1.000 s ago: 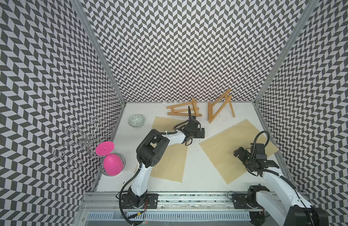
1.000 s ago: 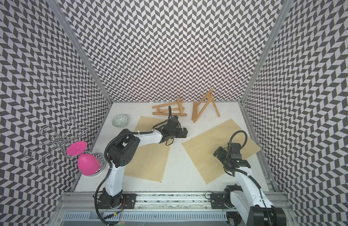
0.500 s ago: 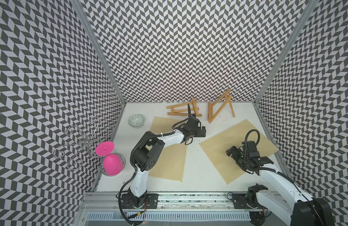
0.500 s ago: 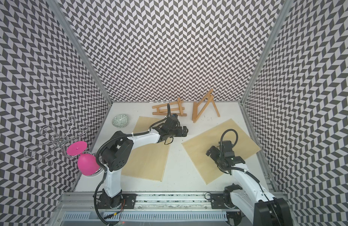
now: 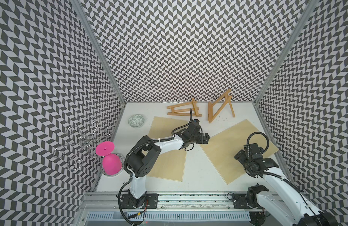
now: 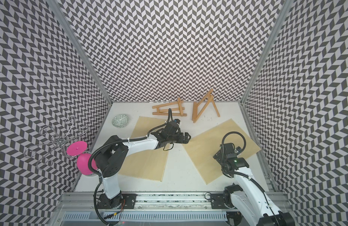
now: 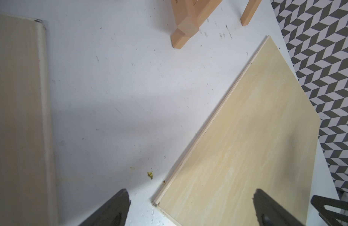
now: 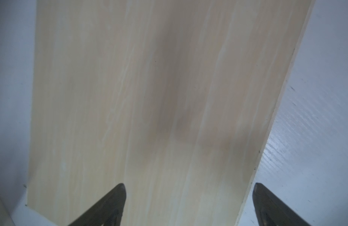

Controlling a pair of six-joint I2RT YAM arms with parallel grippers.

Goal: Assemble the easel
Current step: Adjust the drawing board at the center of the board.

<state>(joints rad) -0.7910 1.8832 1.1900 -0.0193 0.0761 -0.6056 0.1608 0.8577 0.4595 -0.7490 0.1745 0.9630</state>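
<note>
The board [image 5: 223, 147] under my right gripper slants toward my left gripper, so next my left gripper backs off while my right gripper turns the board straighter [image 5: 236, 177].
Two wooden easel frames stand at the back of the table: one lies flat [image 5: 182, 110] [image 6: 167, 110], the other is propped up [image 5: 220, 107] [image 6: 203, 106]. Two pale plywood boards lie flat, a left board [image 5: 167, 162] [image 6: 147, 162] and a right board [image 5: 228, 152] [image 6: 208, 148]. My left gripper [image 5: 205, 138] [image 7: 190, 192] is open over the near-left corner of the right board [image 7: 247, 137], with an easel foot [image 7: 185, 29] ahead of it. My right gripper [image 5: 240, 156] [image 8: 188, 187] is open just above the same board [image 8: 149, 97]. Neither holds anything.
A patterned green bowl [image 5: 137, 121] sits at the back left. A pink goblet [image 5: 110, 163] stands upside down on a dish beside a wire rack [image 5: 81, 140] by the left wall. Patterned walls enclose three sides; the arms' rail [image 5: 188, 199] runs along the front.
My right arm has barely moved, its gripper staying over the right board. The left arm's elbow has drawn back slightly; its gripper has barely shifted. Both stay open.
</note>
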